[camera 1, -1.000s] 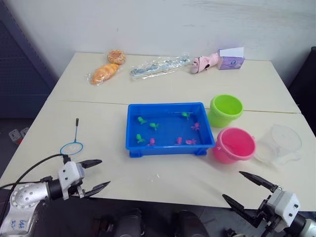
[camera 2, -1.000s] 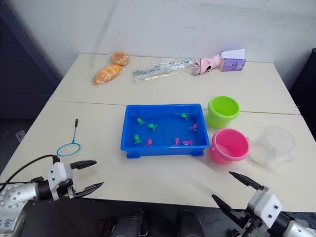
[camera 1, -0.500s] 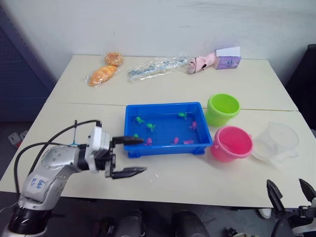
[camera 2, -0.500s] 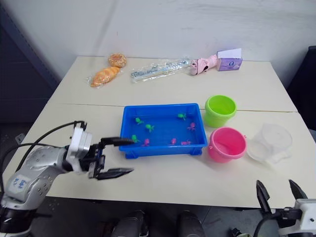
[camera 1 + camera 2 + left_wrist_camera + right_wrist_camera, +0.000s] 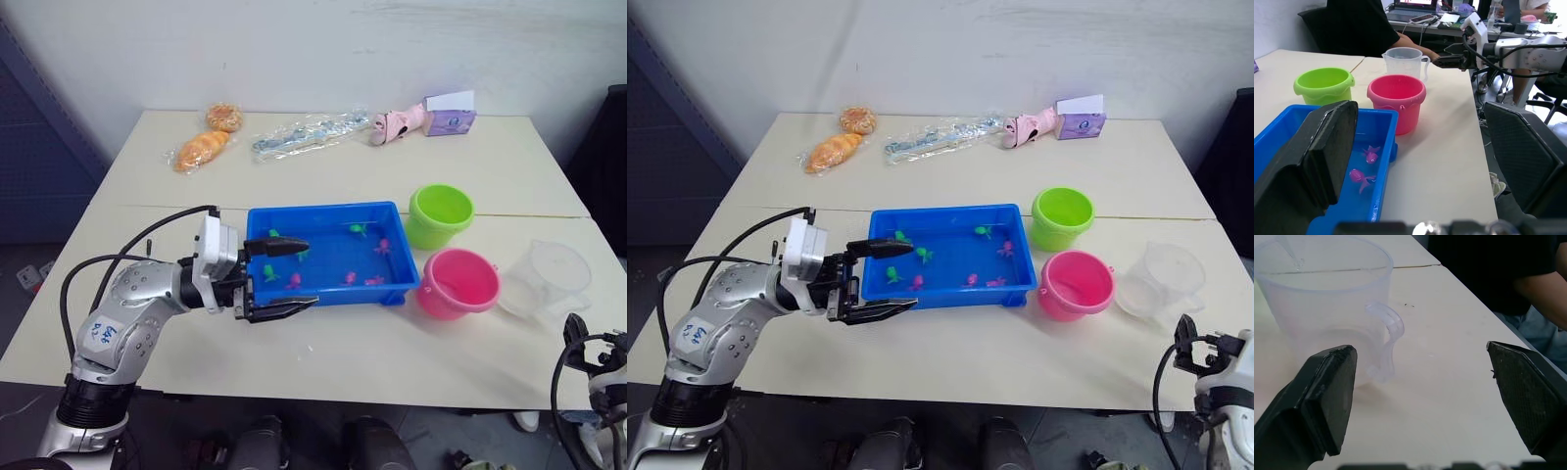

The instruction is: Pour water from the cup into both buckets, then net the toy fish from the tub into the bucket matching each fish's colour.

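Water in the clear cup (image 5: 551,280) will flow out over the far edge of the cup when the robot pours, because the cup's spout (image 5: 537,247) is across from the cup's handle.
The blue tub (image 5: 323,210) sits mid-table with green and pink toy fish (image 5: 294,281) in it. To its right stand the lime green bucket (image 5: 440,215) and, nearer, the pink bucket (image 5: 458,284). The clear cup (image 5: 549,284) stands upright at the table's right edge. My left gripper (image 5: 311,274) is open at the tub's front left corner, with one finger over the tub and the other in front of its wall. My right gripper (image 5: 1419,348) is open and empty, just short of the cup (image 5: 1327,308), whose handle points toward it. The net is hidden.
Bagged bread (image 5: 204,149), a clear plastic bag (image 5: 309,132), a pink toy (image 5: 392,125) and a purple box (image 5: 451,113) line the far edge. A seated person in dark clothes (image 5: 1508,269) is close beyond the table's right side, near a desk with laptops (image 5: 1420,7).
My left arm swung from the near left edge across to the tub's front left corner. My right gripper moved down and to the right and now faces the cup.
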Controlling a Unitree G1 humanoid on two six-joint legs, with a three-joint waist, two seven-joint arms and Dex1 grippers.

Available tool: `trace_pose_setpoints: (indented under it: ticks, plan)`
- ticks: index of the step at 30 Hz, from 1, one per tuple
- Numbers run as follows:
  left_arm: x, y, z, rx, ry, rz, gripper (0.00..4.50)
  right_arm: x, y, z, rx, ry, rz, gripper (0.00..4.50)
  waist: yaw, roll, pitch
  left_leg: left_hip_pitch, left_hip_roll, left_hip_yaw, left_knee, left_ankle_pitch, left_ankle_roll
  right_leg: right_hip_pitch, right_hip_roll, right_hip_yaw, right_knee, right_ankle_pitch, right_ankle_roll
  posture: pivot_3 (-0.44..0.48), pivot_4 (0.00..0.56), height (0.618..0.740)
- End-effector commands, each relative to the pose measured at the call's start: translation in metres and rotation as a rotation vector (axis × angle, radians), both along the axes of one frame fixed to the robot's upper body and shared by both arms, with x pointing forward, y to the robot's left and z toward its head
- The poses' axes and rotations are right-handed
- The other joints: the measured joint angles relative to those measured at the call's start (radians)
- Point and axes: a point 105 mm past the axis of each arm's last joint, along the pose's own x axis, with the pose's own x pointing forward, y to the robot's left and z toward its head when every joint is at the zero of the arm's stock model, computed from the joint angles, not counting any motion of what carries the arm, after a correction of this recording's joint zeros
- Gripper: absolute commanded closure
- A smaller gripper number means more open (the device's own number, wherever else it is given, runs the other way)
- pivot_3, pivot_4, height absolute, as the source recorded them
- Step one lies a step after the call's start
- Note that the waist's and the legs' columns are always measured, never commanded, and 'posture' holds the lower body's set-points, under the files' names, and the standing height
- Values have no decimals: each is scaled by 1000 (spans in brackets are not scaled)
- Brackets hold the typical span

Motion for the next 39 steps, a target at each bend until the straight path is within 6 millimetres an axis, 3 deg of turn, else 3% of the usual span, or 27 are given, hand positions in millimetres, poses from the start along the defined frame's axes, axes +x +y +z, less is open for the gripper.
trace_pose_setpoints:
  ticks: [1,27,30,36,39]
  plan:
    - [-4,-4,8,7,-36,-27,99,7,-9,8,-13,-8,-25,0,0,0,0,0,0,0,0,0,0,0,0,0,0,0,0,0,150,740]
    - [2,-13,10,28,-98,-52,99,48,-29,-3,146,-52,-160,0,-1,0,0,0,0,0,0,1,0,-1,0,0,0,0,0,0,150,740]
    - [3,-14,10,26,-103,-52,0,53,-31,-3,153,-67,-152,1161,0,0,0,-1,0,0,0,1,0,-1,0,0,0,0,0,0,150,740]
    - [4,-15,10,19,-107,-47,0,59,-30,7,123,-117,-97,4324,0,0,0,-1,0,0,0,1,0,-1,0,0,0,0,0,0,150,740]
    - [4,-14,7,11,-99,-36,0,54,-28,19,96,-162,-68,4432,2,0,0,-1,0,0,0,1,0,0,0,0,0,0,1,0,150,740]
